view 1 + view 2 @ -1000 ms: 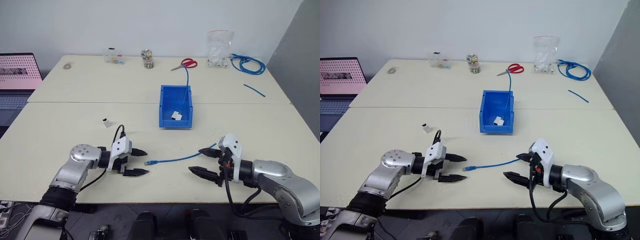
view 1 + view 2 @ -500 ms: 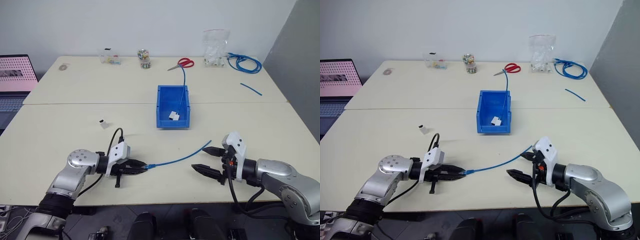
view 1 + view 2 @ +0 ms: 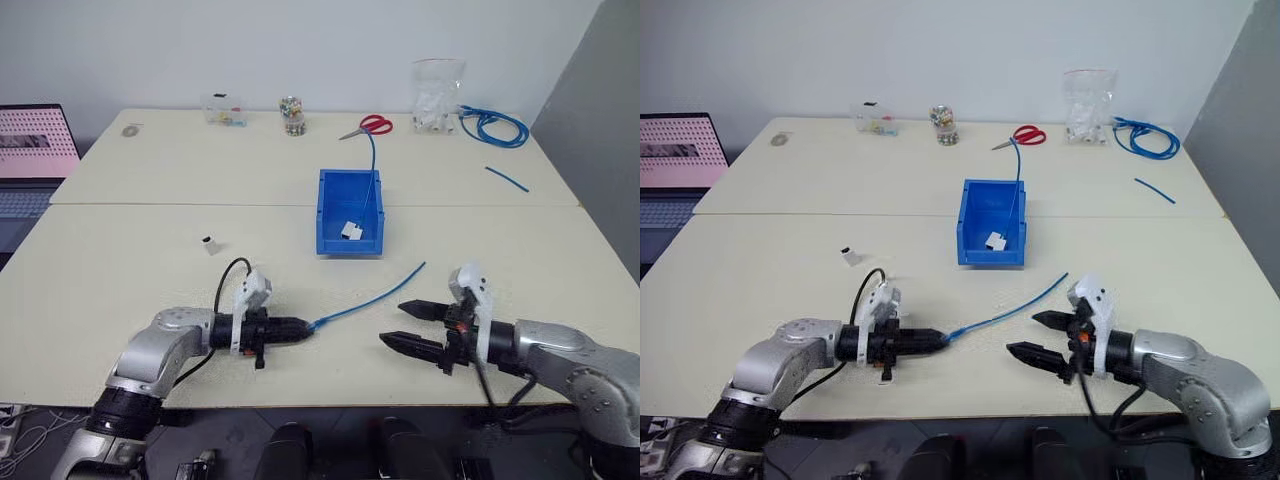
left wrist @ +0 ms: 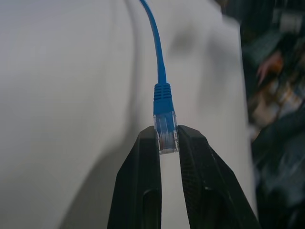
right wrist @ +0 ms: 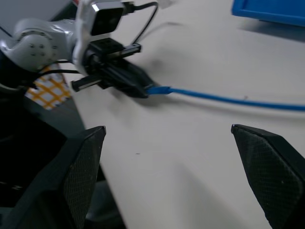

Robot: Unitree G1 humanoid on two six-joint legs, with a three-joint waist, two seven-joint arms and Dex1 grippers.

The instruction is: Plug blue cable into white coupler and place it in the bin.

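Observation:
The blue cable keeps a smooth arc (image 3: 371, 302) from the plug, so I expect its loose end (image 3: 423, 264) will stand up stiffly when I carry it across.
My left gripper (image 3: 303, 326) is shut on the clear plug (image 4: 166, 136) of the blue cable (image 3: 370, 295), just above the table near its front edge. From the plug the cable runs right and away to its loose end. My right gripper (image 3: 394, 323) stands open to the right of the plug, pointing left at it with nothing between its fingers (image 5: 81, 176). A small white coupler (image 3: 210, 244) stands alone on the table beyond my left arm. The blue bin (image 3: 335, 243) sits mid-table and holds another white coupler (image 3: 350, 231) with a second blue cable (image 3: 373, 165) running over its back wall.
Along the far edge stand red scissors (image 3: 377, 124), a clear bag of white parts (image 3: 438, 95), a coiled blue bundle (image 3: 492, 125), a small jar (image 3: 293, 115) and a clear box (image 3: 222, 108). A short blue offcut (image 3: 507, 179) lies at the right. A laptop (image 3: 35, 150) is at the far left.
My left gripper went from open beside the plug to shut on it, then rolled and lifted it up and to the right. My right gripper rolled and drew back slightly, still open.

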